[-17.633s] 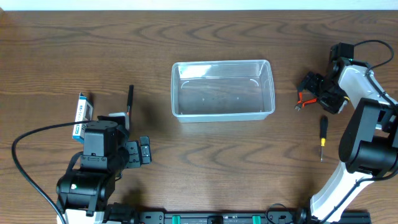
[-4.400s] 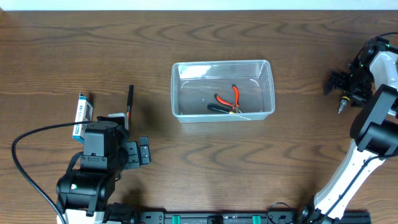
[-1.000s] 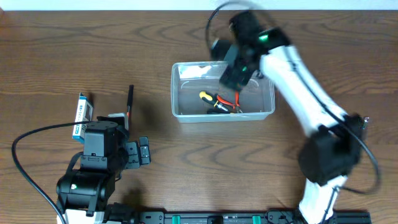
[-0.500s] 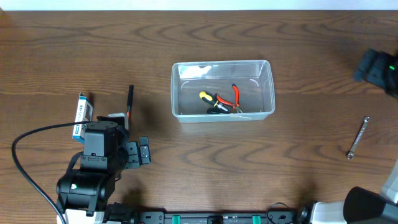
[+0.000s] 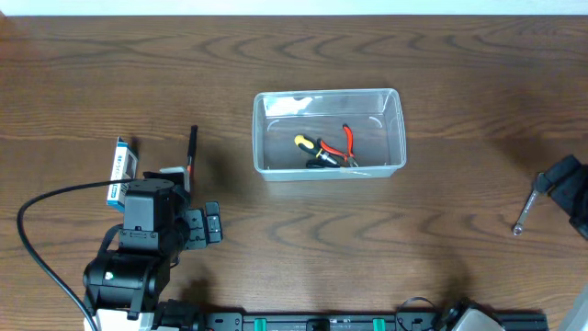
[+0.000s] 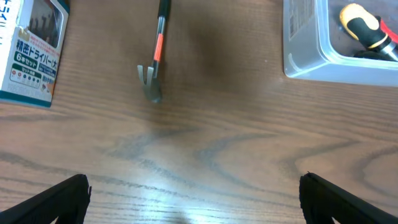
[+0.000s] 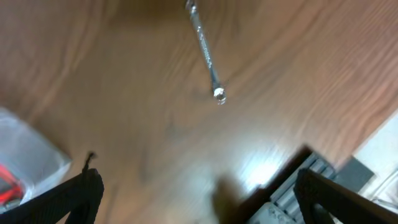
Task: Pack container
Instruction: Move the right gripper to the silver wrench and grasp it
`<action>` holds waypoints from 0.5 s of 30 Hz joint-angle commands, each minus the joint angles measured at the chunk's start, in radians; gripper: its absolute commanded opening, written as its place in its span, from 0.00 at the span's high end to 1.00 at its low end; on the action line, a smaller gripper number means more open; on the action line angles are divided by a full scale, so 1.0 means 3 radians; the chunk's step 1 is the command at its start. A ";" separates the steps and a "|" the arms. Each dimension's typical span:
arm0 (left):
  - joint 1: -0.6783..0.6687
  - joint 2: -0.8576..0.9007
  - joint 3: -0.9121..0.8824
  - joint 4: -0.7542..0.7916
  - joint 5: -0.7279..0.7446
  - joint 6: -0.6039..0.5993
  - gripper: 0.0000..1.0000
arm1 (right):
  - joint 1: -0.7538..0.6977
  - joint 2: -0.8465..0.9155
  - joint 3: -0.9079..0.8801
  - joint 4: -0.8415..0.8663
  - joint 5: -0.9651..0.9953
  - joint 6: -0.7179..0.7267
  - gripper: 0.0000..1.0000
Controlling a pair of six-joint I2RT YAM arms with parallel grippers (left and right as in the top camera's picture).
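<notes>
The silver wrench lies free, and its narrow width faces the open fingers. My right gripper keeps going down to the wrench until the fingers are on both sides of the wrench's handle and close.
The clear plastic container stands at the table's middle and holds red-handled pliers and a yellow-and-black screwdriver. Its corner shows in the left wrist view and the right wrist view. A silver wrench lies on the table at the right and shows in the right wrist view. A black-and-orange tool lies left of the container, also in the left wrist view. My right gripper is open and empty beside the wrench. My left gripper is open and empty at the lower left.
A blue-and-white box lies at the left, also in the left wrist view. The table's front edge and a rail show at the right wrist view's lower right.
My right arm has swung from over the container to the right edge and down toward the wrench. The yellow screwdriver now lies in the container. The left arm has not moved.
</notes>
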 commanded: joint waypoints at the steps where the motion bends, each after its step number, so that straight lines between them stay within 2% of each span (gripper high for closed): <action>1: 0.0017 0.0001 0.0042 -0.0005 -0.0028 -0.0031 0.02 | -0.0117 0.0098 -0.0479 0.0333 -0.0014 -0.0155 0.01; 5: 0.0017 0.0001 0.0042 -0.0005 -0.0028 -0.0031 0.02 | -0.0216 0.0455 -0.0710 0.0783 -0.0015 -0.0482 0.01; 15: 0.0017 0.0001 0.0042 -0.0008 -0.0028 -0.0031 0.02 | -0.0234 0.1488 -0.0706 0.1462 -0.0048 -0.0554 0.01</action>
